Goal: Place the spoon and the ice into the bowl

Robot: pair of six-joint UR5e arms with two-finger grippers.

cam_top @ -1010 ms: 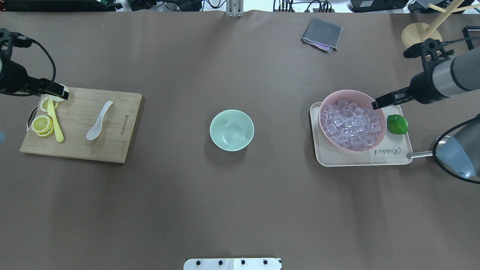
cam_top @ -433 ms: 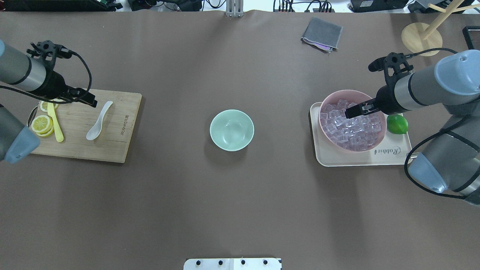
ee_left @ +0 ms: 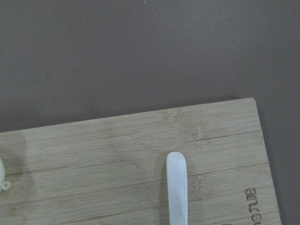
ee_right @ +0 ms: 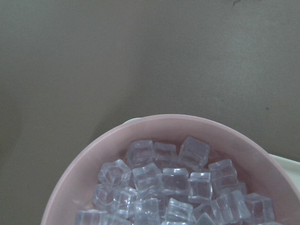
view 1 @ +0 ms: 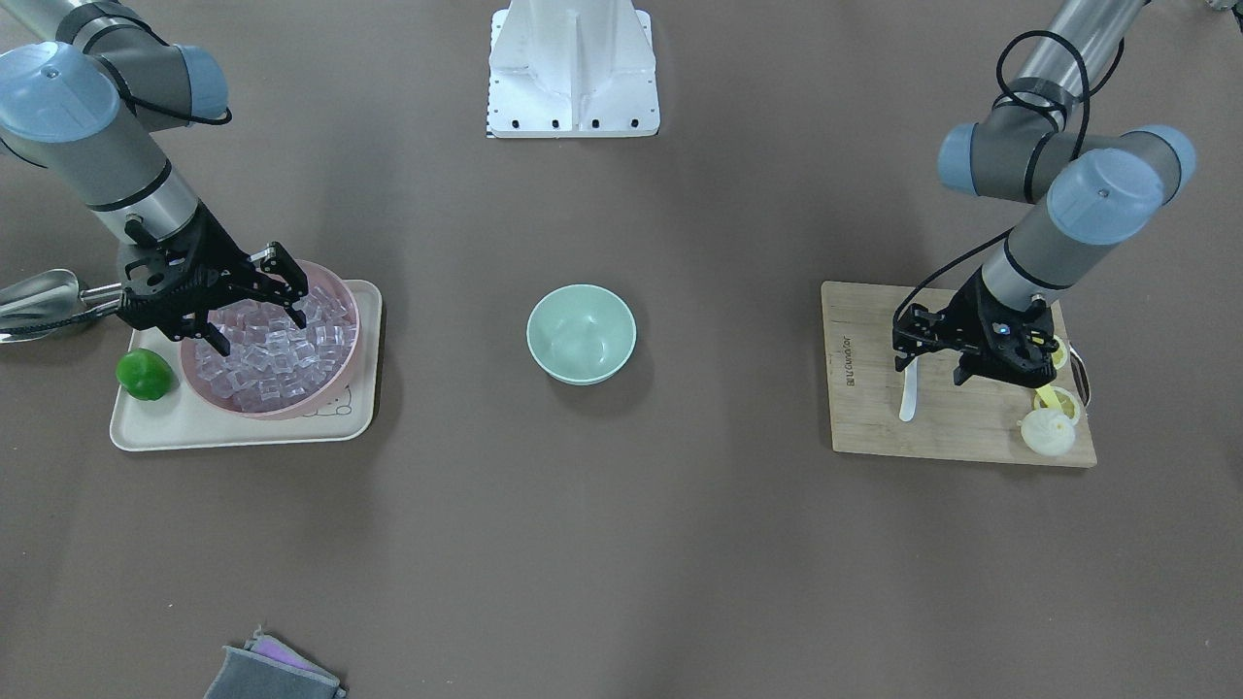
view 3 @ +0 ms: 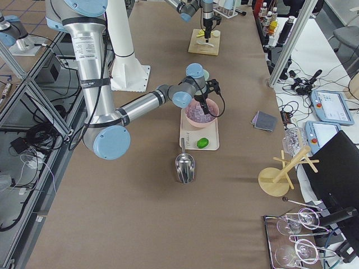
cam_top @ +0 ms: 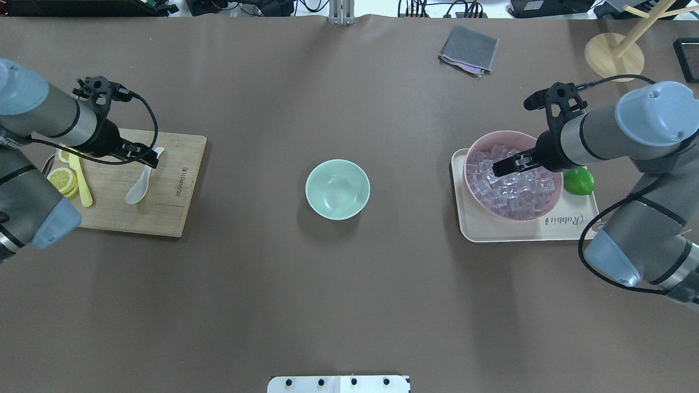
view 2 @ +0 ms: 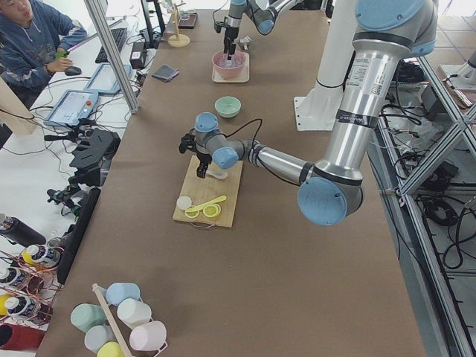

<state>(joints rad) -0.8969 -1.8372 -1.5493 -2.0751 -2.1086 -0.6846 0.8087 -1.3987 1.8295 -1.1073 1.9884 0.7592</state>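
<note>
My gripper will lower the white spoon in, and its long straight handle (view 1: 909, 391) should lean out over the bowl's rim, because the mint-green bowl (view 1: 582, 334) is small and open.
The white spoon (cam_top: 139, 185) lies on the wooden cutting board (cam_top: 164, 213) at the left; its handle shows in the left wrist view (ee_left: 177, 187). My left gripper (cam_top: 150, 159) is open above the spoon's handle end and holds nothing. The mint-green bowl (cam_top: 337, 189) stands empty at the table's middle. Many clear ice cubes (cam_top: 513, 191) fill the pink bowl (cam_top: 510, 137) at the right; they also show in the right wrist view (ee_right: 173, 183). My right gripper (view 1: 257, 330) is open just above the ice and holds nothing.
The pink bowl sits on a cream tray (cam_top: 475, 226) with a green lime (cam_top: 578, 180). A metal scoop (view 1: 39, 296) lies beside the tray. Lemon slices (cam_top: 61, 179) and a yellow utensil (cam_top: 81, 183) lie on the board. A grey cloth (cam_top: 468, 49) lies at the far side.
My left gripper has moved right from the board's left edge to over the spoon's handle. My right gripper has moved left from the pink bowl's rim to over the ice.
</note>
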